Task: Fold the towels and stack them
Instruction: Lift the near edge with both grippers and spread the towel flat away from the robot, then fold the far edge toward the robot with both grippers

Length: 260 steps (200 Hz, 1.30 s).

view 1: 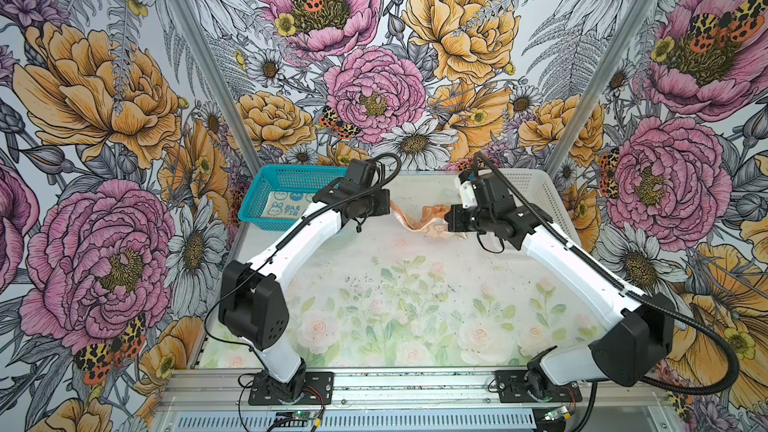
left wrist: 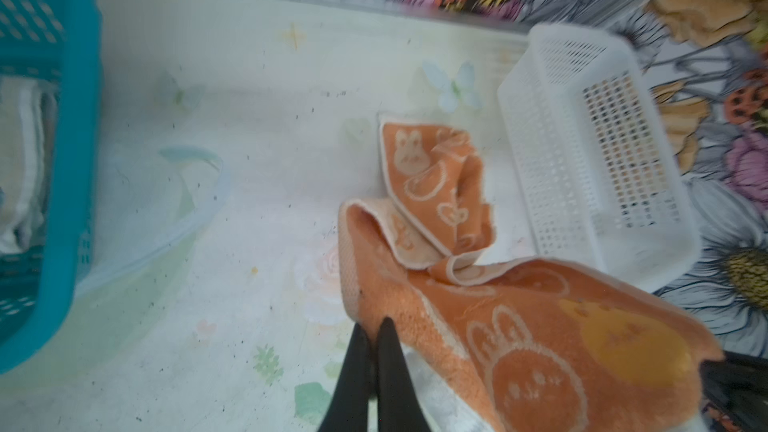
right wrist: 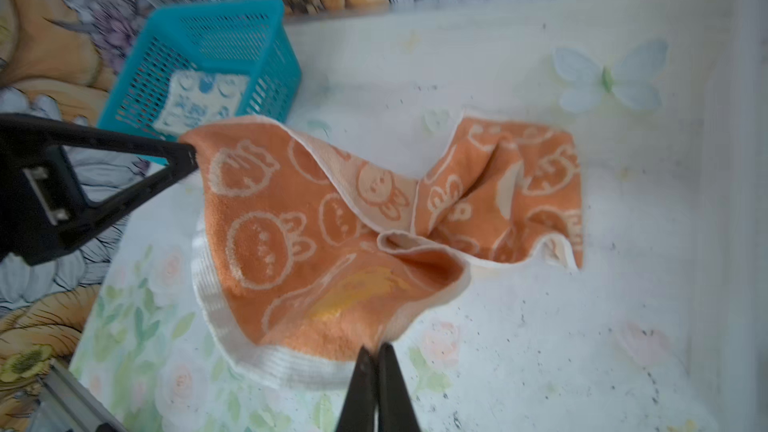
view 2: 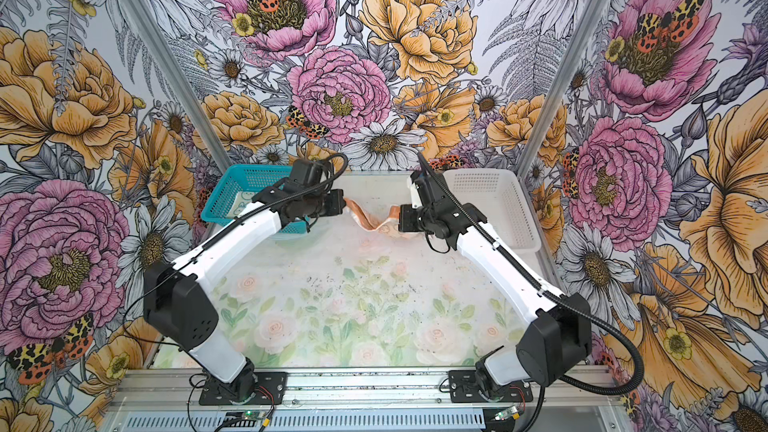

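The orange towel is sagging in a heap on the mat point(view 1: 435, 219). I should pull its corners apart and spread the towel flat toward the front point(view 1: 402, 288) before I fold it.
An orange towel point(view 1: 419, 220) point(view 2: 376, 220) with white bunnies hangs sagging and twisted between my two grippers, over the back middle of the table. My left gripper point(view 1: 390, 206) point(left wrist: 372, 324) is shut on one corner of the orange towel point(left wrist: 519, 326). My right gripper point(view 1: 446, 218) point(right wrist: 376, 349) is shut on another corner of the orange towel point(right wrist: 311, 222). The left gripper point(right wrist: 191, 155) also shows in the right wrist view, pinching its corner. A cream towel point(view 1: 286, 205) point(right wrist: 199, 103) with blue bunnies lies folded in the teal basket point(view 1: 266, 172). A white ribbed hem shows along the edge point(right wrist: 249, 351) of the orange towel.
The teal basket point(view 2: 232, 176) point(right wrist: 216, 22) stands at the back left, just behind my left arm. A white mesh basket point(view 1: 536, 197) point(view 2: 490, 201) point(left wrist: 582, 160) stands at the back right, beside my right arm. The floral table mat point(view 1: 395, 305) spreads toward the front.
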Available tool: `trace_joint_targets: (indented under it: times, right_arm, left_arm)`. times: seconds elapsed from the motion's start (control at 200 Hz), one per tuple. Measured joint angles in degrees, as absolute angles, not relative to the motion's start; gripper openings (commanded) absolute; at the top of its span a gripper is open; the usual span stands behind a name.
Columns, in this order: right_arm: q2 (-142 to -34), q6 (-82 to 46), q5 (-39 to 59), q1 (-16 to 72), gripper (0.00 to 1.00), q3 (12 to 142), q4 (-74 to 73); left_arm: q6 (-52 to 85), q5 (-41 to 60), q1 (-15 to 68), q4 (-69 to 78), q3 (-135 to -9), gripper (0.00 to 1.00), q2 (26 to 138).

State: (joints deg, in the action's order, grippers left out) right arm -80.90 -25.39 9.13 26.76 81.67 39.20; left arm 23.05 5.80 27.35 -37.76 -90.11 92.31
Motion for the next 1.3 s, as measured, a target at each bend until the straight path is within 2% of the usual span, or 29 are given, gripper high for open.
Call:
trace_joint_targets:
  times: [0.18, 0.33, 0.58, 0.751, 0.876, 0.986, 1.176, 1.301]
  right_arm:
    - [-74.28, -23.44, 12.16, 26.76, 0.0, 93.3, 39.92]
    - [-70.15, -22.06, 16.23, 27.11, 0.0, 98.35, 40.1]
    - [-68.77, -21.1, 20.49, 27.4, 0.0, 105.12, 41.47]
    - [-70.04, -22.37, 20.91, 25.76, 0.0, 106.0, 41.36]
    - [-73.36, -24.47, 21.37, 22.98, 0.0, 102.19, 40.93]
    - [-80.51, -25.04, 21.5, 21.54, 0.0, 98.17, 40.93]
    - [-95.92, -24.34, 21.08, 20.34, 0.0, 94.06, 41.76]
    - [-100.82, -24.29, 21.39, 19.75, 0.0, 94.02, 42.26]
  left_arm:
    - [26.7, 5.58, 27.9, -33.5, -92.05, 0.0, 79.68]
    - [28.47, 5.21, 29.3, -32.62, -92.9, 0.0, 73.36]
    - [30.57, 4.97, 31.27, -32.77, -95.96, 0.0, 69.21]
    - [31.83, 5.48, 28.75, -32.71, -98.39, 0.0, 69.25]
    - [32.75, 6.35, 24.51, -31.92, -94.67, 0.0, 71.16]
    - [32.62, 6.94, 22.06, -31.4, -89.25, 0.0, 76.9]
    - [30.87, 6.94, 21.19, -32.6, -82.52, 0.0, 91.57]
    - [29.5, 6.94, 21.17, -33.67, -82.11, 0.0, 95.44]
